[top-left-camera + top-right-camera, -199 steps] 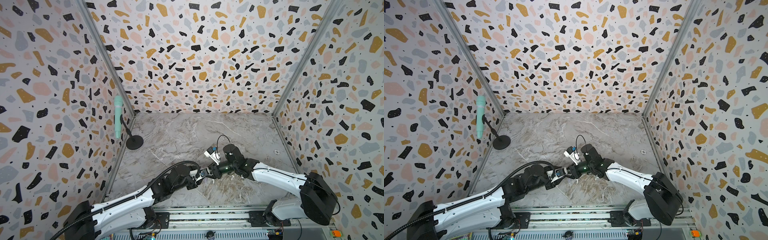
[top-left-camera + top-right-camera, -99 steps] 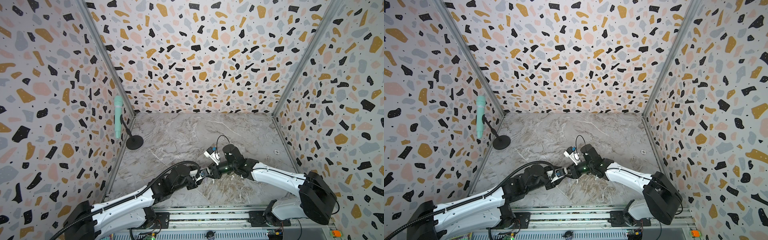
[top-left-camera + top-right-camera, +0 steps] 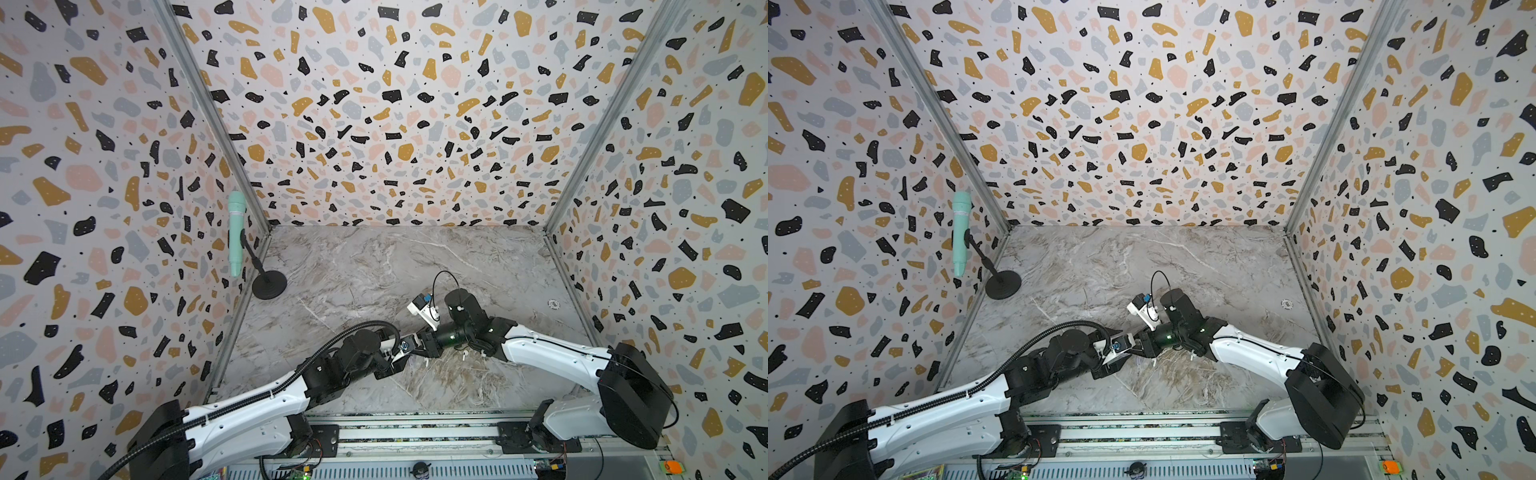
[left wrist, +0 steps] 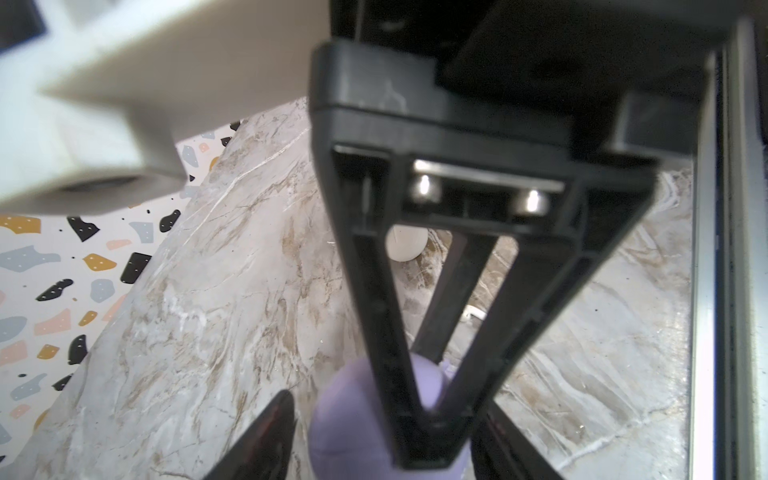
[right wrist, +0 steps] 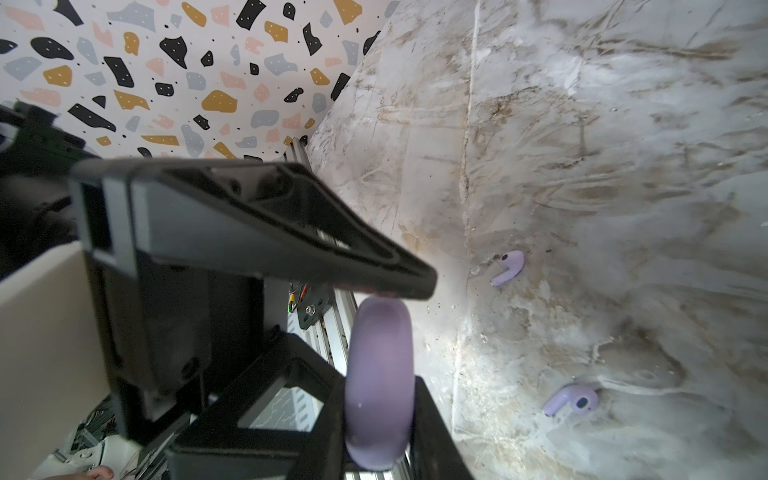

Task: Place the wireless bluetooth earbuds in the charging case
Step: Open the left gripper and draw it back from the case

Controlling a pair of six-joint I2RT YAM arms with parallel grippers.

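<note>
The lavender charging case's broad side reaches across my left gripper's fingers, so next I move my left gripper back, line it up with the case's thin edge and pinch the case's flat sides with it.
A lavender charging case hangs edge-on above the marble table, and my right gripper is shut on it. My left gripper is open around the same case, with a gap showing beside one finger. One left fingertip sits at the case's rim. Two lavender earbuds lie loose on the table beyond the case. In both top views the two grippers meet near the table's front middle and hide the case.
A white round case lies on the table behind the right gripper. A mint microphone on a black stand is at the left wall. A small round disc lies at the right. A metal rail runs along the front edge.
My left gripper's jaws have opened off the lavender case while the right gripper has tightened on it. Neither arm has visibly moved.
</note>
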